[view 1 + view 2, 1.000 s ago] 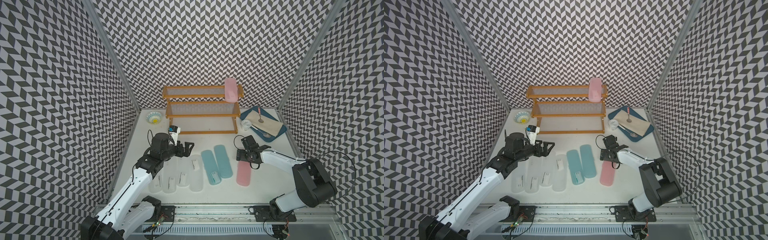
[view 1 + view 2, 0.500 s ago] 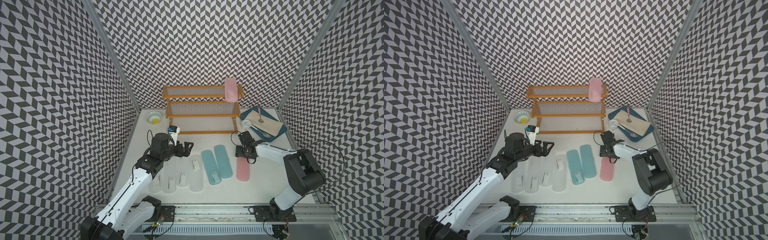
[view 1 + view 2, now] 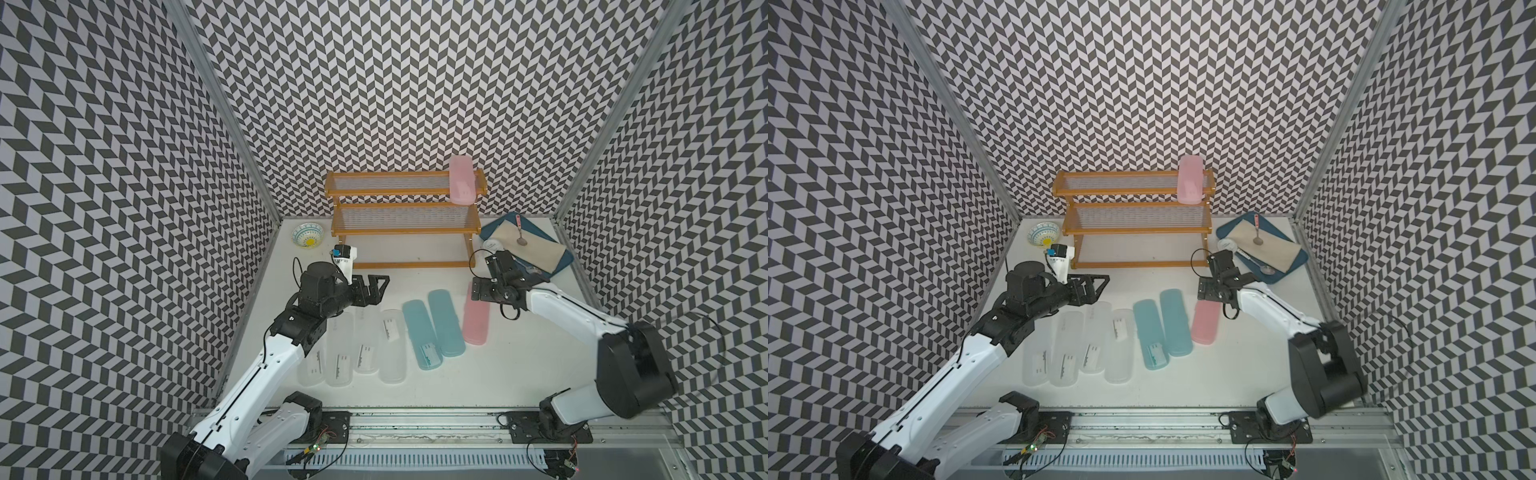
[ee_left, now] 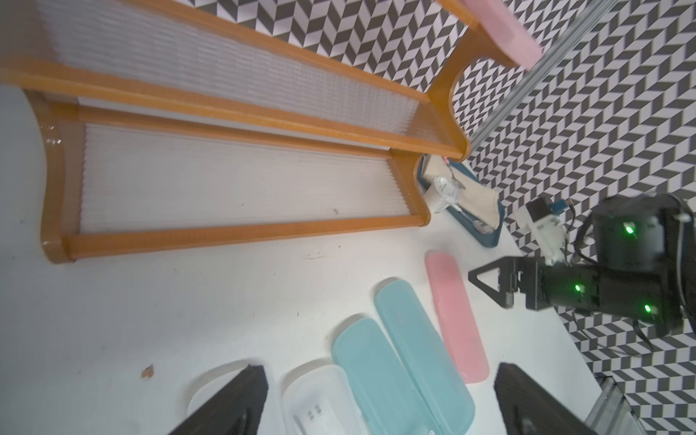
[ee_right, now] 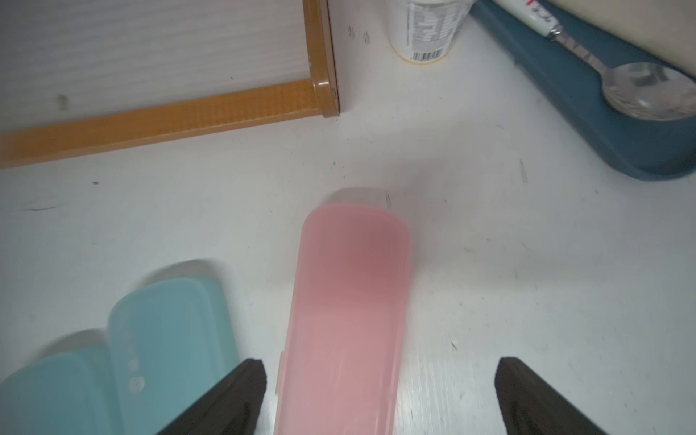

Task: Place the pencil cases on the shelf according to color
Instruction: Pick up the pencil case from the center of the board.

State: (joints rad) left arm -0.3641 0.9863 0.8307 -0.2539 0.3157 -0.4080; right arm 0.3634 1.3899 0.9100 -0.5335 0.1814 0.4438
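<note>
The pink case's far end (image 5: pixel 355 226) is under my right gripper. Next, I pull back and grab the case's near end (image 3: pixel 474 336) so that the case's far end goes first onto the shelf's top level.
The orange-brown shelf (image 3: pixel 399 193) stands at the back with one pink pencil case (image 3: pixel 461 180) across the right end of its top tier. On the table lie several clear cases (image 3: pixel 353 349), two light blue cases (image 3: pixel 432 328) and a second pink case (image 3: pixel 476 320). My right gripper (image 3: pixel 478 289) is open above the far end of that pink case (image 5: pixel 350 301), which lies between the spread fingers (image 5: pixel 233 395) without a grip. Over the far ends of the clear cases my left gripper (image 3: pixel 380 286) hovers open and holds nothing; its fingers (image 4: pixel 233 403) frame a clear case and the blue cases (image 4: pixel 399 376).
A dark blue tray (image 3: pixel 496 226) with a cloth and a spoon sits at the back right, close behind my right gripper. A small white cup (image 3: pixel 492 245) stands beside it. A patterned bowl (image 3: pixel 308 235) sits left of the shelf.
My right gripper has moved along the table's pink case toward the shelf, and that case now lies a little farther back. The left arm has moved slightly toward the shelf.
</note>
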